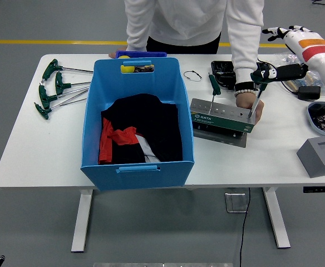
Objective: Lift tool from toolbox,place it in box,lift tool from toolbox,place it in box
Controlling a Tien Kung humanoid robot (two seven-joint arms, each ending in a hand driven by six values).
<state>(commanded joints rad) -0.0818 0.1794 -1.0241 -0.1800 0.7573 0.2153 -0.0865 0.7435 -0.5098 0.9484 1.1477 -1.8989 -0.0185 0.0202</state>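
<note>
The person's hand is holding the rack steady, so the green T-handle tool will slip out and the rack will stay standing when I lift.
The grey metal toolbox rack (221, 115) stands on the table right of the blue box (137, 161). A green T-handle tool (258, 83) stands in its right end, and a second green-handled tool (213, 84) stands near its left end. A person's hand (248, 103) steadies the rack's right end. My right hand (271, 53) reaches in from the right at the level of the T-handle. Its fingers are spread, with the thumb (282, 72) lying along the handle and the other fingers above it. The box holds black and red cloth (140, 133). Only the tip of my left hand is in view, at the bottom left corner.
Several green T-handle wrenches (54, 86) lie at the table's left end. A grey block (321, 156) and a tray of small parts (324, 118) sit at the right edge. A black case (223, 69) and plastic bags (299, 58) lie behind the rack.
</note>
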